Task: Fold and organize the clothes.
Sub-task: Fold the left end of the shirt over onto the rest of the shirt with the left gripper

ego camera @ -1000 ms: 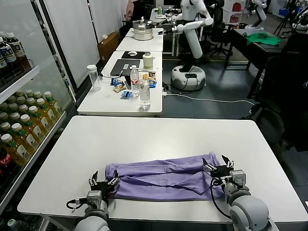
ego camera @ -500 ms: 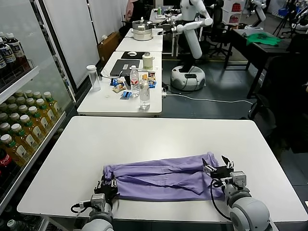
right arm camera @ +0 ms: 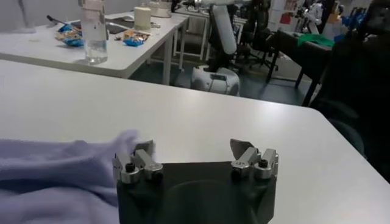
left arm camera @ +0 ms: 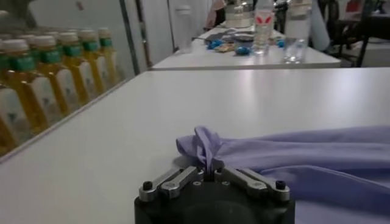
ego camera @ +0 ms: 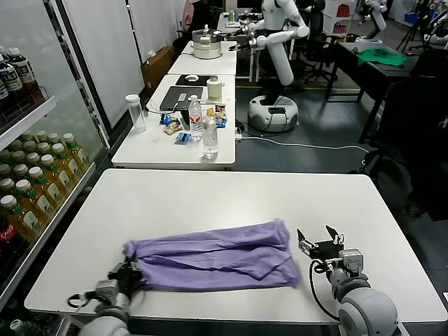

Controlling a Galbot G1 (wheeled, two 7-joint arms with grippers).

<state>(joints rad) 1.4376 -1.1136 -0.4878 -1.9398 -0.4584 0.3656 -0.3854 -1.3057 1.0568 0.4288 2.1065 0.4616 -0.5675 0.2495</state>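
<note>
The lavender T-shirt lies as a long strip (ego camera: pixel 210 257) and its far end is loose, so my left gripper should next pull it farther left and only then fold the T-shirt's held end over the far end (ego camera: pixel 281 255).
The lavender T-shirt (ego camera: pixel 210 256) lies as a long, bunched strip across the front of the white table (ego camera: pixel 238 196). My left gripper (ego camera: pixel 128 273) is at the strip's left end near the table's front edge, shut on a pinch of the shirt; the left wrist view shows the cloth (left arm camera: pixel 256 155) caught between its closed jaws (left arm camera: pixel 210 172). My right gripper (ego camera: pixel 318 240) is open and empty just right of the shirt's right end. In the right wrist view its gripper (right arm camera: pixel 195 152) sits beside the shirt (right arm camera: pixel 55 170), not holding it.
A shelf of drink bottles (ego camera: pixel 28 182) stands at the left. A second table (ego camera: pixel 175 133) with bottles, snacks and a laptop lies behind. Another robot (ego camera: pixel 276 56) stands far back. A green cloth (ego camera: pixel 381 56) lies on a dark table at the far right.
The right gripper still stands open. The left gripper has pulled its end leftward, and the whole shirt has slid to the left.
</note>
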